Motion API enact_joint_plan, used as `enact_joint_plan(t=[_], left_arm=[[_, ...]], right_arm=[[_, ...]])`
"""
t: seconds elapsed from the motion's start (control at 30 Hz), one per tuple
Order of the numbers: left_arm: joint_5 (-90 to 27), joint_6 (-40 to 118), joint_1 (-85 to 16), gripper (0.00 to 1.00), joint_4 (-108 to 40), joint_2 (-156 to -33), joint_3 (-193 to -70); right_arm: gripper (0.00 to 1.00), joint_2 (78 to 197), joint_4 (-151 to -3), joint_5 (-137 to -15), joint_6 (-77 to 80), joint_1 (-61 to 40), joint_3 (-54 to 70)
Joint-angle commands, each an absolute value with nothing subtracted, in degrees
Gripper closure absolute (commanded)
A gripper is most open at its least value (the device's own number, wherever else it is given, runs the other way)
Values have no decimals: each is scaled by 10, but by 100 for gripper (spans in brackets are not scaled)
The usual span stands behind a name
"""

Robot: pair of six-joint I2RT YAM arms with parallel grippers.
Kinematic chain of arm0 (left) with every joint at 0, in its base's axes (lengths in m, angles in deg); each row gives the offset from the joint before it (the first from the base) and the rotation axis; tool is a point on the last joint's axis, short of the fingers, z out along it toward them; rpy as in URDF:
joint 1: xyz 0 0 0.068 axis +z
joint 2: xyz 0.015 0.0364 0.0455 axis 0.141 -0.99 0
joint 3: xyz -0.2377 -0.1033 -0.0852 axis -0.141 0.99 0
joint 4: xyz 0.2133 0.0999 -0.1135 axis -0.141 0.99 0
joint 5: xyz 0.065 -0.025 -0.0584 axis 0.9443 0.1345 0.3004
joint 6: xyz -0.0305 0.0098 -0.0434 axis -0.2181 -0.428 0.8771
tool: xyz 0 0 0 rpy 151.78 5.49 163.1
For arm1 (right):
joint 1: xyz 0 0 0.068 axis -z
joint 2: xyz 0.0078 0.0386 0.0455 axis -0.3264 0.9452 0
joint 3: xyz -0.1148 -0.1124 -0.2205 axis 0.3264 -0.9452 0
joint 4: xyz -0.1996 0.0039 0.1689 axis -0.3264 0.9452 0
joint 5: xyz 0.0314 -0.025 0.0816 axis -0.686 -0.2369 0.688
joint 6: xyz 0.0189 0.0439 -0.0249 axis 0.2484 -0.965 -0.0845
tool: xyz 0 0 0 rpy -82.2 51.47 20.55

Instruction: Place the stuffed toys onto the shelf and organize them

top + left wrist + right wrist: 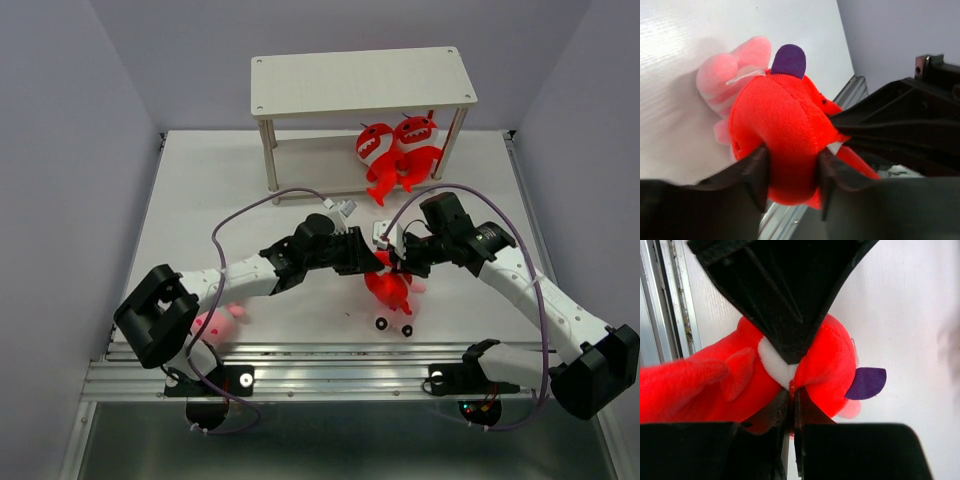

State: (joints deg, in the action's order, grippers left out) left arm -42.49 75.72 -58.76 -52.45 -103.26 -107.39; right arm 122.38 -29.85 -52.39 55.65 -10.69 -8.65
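Observation:
The red monster's face (831, 369) is turned down, so my left gripper should turn it face up before my right gripper takes it below the monster's mouth (774, 364).
A red monster (385, 287) hangs between both grippers just above the table centre. My left gripper (372, 262) is shut on its body, which bulges between the fingers in the left wrist view (780, 135). My right gripper (398, 265) is shut on a fold of the same toy (830, 360), its fingers almost together. A pink striped toy (725, 80) lies right under the red one, its black eyes (382, 323) showing. A second pink toy (218, 322) lies by the left arm's base. Two red monsters (375, 145) (415, 135) sit on the lower tier of the shelf (360, 80), at its right.
The shelf's top board is bare, as is the left half of the lower tier. A metal rail (330, 375) runs along the near table edge. Grey walls close in on both sides. Purple cables loop over both arms.

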Motion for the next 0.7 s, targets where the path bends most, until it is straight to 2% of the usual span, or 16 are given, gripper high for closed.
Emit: enact_joint_plan(t=[0.0, 0.07, 0.1, 0.2, 0.27, 0.3, 0.43, 0.47, 0.5, 0.53, 0.67], left_arm=[[-442, 767, -598, 73, -553, -1056, -1110], [-446, 767, -599, 95, -560, -1061, -1111], [-441, 766, -598, 100, -561, -1060, -1110], [-425, 758, -598, 100, -563, -1043, -1105], [-414, 742, -598, 100, -562, -1027, -1100], [-410, 736, -598, 100, -563, -1020, -1094], [-355, 709, -598, 100, -565, -951, -1061], [-339, 705, -598, 100, -566, -933, -1049], [-320, 697, -598, 100, -569, -916, -1038], [-281, 695, -598, 100, -573, -879, -1012], [-175, 707, -598, 100, -609, -793, -942]], right_arm=[[92, 1216, -325, -499, 548, -118, -65], [91, 1211, -327, -505, 550, -123, -71], [91, 1209, -329, -507, 551, -123, -74], [84, 1199, -329, -511, 549, -123, -86], [66, 1196, -330, -513, 541, -123, -92], [52, 1194, -332, -515, 538, -123, -93], [27, 1192, -349, -544, 466, -123, -73], [25, 1193, -351, -553, 452, -123, -64], [18, 1195, -354, -569, 439, -123, -42], [0, 1201, -359, -587, 402, -123, -32], [0, 1224, -366, -560, 324, -112, 19]])
